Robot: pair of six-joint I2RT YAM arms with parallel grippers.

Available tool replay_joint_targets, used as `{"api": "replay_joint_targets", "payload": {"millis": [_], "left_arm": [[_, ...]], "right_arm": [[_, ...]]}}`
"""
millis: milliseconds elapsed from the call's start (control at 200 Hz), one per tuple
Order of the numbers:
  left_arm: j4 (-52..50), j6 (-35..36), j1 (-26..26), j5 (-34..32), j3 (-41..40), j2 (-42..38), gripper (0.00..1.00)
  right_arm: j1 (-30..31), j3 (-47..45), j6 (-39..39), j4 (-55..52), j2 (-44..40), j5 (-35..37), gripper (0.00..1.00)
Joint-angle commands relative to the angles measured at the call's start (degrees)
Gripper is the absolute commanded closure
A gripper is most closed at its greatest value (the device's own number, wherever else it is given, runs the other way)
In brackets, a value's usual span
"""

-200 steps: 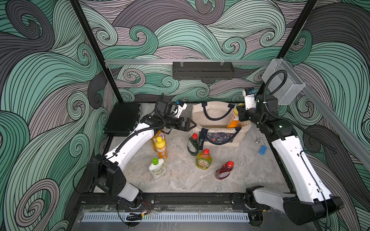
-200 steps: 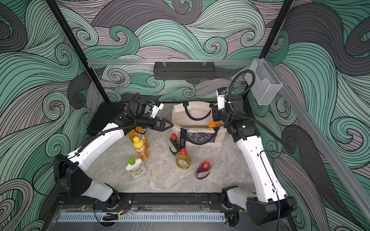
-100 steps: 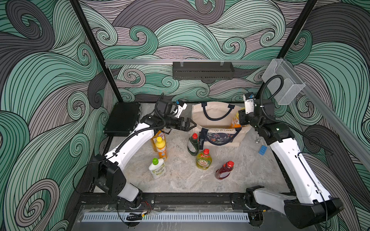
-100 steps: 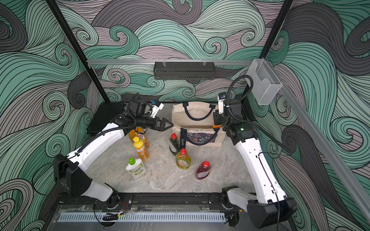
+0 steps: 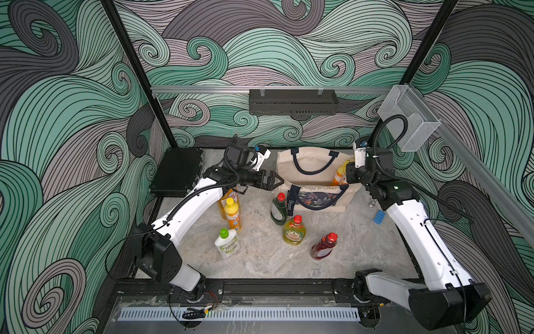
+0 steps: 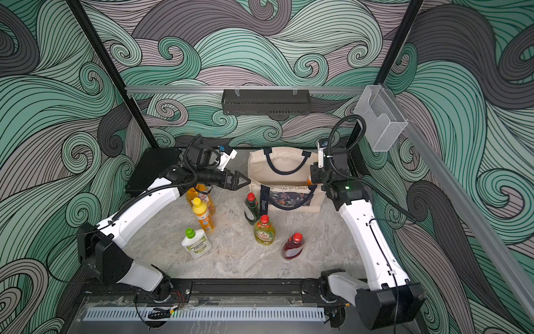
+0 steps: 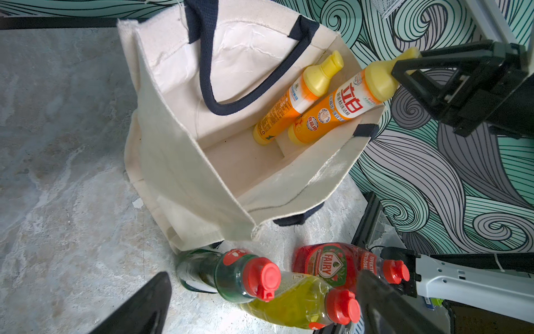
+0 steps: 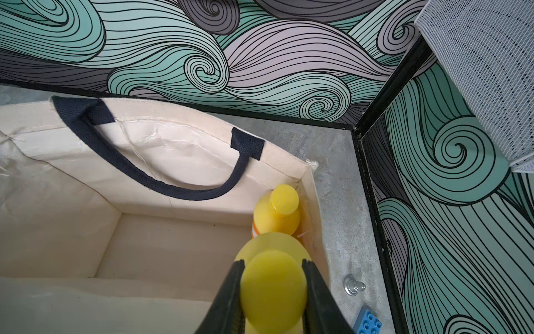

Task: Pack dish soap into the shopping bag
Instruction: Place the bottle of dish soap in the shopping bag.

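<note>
The held bottle's lower end [image 7: 302, 132] is inside the shopping bag with the cap up, so I keep lowering it with my right gripper until it stands on the bag's bottom [image 7: 271, 153].
The cream shopping bag [image 5: 312, 170] [image 6: 284, 169] stands open at the back. My right gripper [image 8: 273, 300] [image 5: 345, 176] is shut on the yellow cap of an orange dish soap bottle [image 7: 338, 112], which stands inside the bag's right end beside another orange bottle [image 7: 291, 107] [image 8: 278, 208]. My left gripper [image 5: 277, 180] [image 7: 260, 312] hangs open and empty just left of the bag, above the dark green bottle [image 5: 278, 209]. Standing on the table are the yellow-green Fairy [image 5: 294, 232], red [image 5: 323, 245], white green-capped [image 5: 226, 244], orange yellow-capped [image 5: 232, 214] and pump [image 5: 225, 199] bottles.
A black hard case [image 5: 177, 170] lies at the back left. A blue brick [image 5: 379, 217] and a metal bolt [image 8: 353, 284] lie on the table right of the bag, near the right arm. The enclosure walls stand close behind the bag.
My right gripper has come down with the orange bottle from the bag's rim into the bag. The left arm has not moved.
</note>
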Motion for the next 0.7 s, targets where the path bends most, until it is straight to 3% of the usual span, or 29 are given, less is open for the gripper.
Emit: {"api": "replay_joint_targets", "payload": {"millis": [0, 695], "left_arm": [[-1.07, 1.04, -0.56, -0.26, 0.79, -0.74, 0.01], [-1.37, 1.45, -0.78, -0.37, 0.75, -0.84, 0.01]], "right_arm": [[-0.85, -0.88, 1.02, 7.4, -1.9, 1.1, 1.0], [-2.22, -6.72, 3.77, 13.32, 1.3, 0.82, 1.0]]}}
